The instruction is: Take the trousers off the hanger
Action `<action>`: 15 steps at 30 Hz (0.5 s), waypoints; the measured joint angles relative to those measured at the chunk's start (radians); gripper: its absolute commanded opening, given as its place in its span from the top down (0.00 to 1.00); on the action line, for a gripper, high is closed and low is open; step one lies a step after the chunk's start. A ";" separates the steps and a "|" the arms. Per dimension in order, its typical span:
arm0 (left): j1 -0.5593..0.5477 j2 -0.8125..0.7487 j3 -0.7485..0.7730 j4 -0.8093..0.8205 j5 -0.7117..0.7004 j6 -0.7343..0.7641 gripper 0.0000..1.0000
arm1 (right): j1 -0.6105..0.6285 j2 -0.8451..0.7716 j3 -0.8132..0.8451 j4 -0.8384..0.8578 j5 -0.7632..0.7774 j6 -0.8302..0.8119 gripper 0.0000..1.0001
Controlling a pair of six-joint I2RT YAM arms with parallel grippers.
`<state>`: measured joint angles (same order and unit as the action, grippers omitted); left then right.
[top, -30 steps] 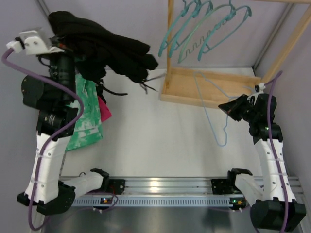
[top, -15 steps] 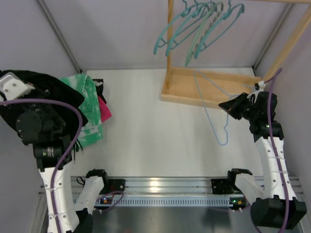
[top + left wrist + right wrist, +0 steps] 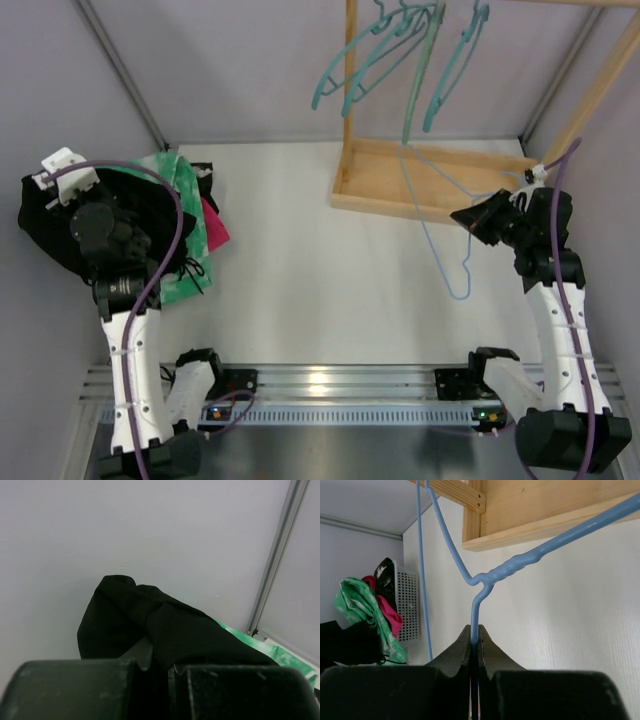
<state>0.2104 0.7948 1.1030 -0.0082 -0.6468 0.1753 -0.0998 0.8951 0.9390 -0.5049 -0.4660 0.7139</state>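
Note:
The black trousers (image 3: 48, 222) are clear of the light-blue wire hanger, so the robot's left gripper keeps going over the white basket (image 3: 408, 605) and lets go of the bunched trousers there.
The black trousers (image 3: 45, 215) are bunched at the far left against the wall, free of the hanger. They partly cover the green-and-white cloth. My left gripper (image 3: 160, 666) is shut on a fold of the trousers (image 3: 150, 625), with the cloth pinched between the fingers. The light-blue wire hanger (image 3: 432, 215) is bare and slants above the table in front of the wooden rack. My right gripper (image 3: 468, 218) is shut on the hanger's neck just below the twist (image 3: 505, 570), with both pads pressed on the wire (image 3: 474, 632).
A wooden rack (image 3: 420, 200) stands at the back right, with several teal plastic hangers (image 3: 400, 55) on its rail. Green-and-white cloth (image 3: 180, 270) and pink cloth (image 3: 213, 222) hang over a white perforated basket (image 3: 407, 605) at the left.
My left arm has swung from high at the back down to the far left, carrying the trousers over the cloth pile. The teal hangers are swinging. The right arm and hanger have not moved.

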 measured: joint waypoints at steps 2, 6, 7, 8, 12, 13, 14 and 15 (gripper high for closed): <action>0.001 0.067 0.010 0.040 0.016 0.004 1.00 | 0.000 0.000 0.000 -0.001 0.000 0.000 1.00; 0.002 0.221 0.026 0.117 0.054 0.011 1.00 | 0.000 0.000 0.000 -0.002 0.000 -0.006 1.00; 0.002 0.264 0.032 0.132 0.063 0.012 1.00 | 0.000 0.000 0.001 -0.003 0.000 -0.007 1.00; 0.003 0.309 0.038 0.143 0.073 0.012 1.00 | 0.000 0.000 0.005 -0.009 0.001 -0.008 1.00; 0.013 0.455 0.042 0.190 0.133 0.003 1.00 | 0.000 0.003 0.029 -0.014 0.002 -0.015 1.00; 0.018 0.488 0.042 0.204 0.159 -0.001 1.00 | 0.000 0.004 0.036 -0.015 0.003 -0.016 1.00; 0.021 0.516 0.042 0.219 0.180 -0.007 1.00 | 0.000 0.005 0.044 -0.016 0.003 -0.016 1.00; 0.026 0.548 0.044 0.235 0.206 -0.015 1.00 | 0.000 0.008 0.053 -0.018 0.004 -0.017 1.00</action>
<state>0.2363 1.3426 1.1469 0.2272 -0.4412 0.1600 -0.0998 0.9035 0.9920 -0.5224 -0.4622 0.6971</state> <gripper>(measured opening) 0.054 0.024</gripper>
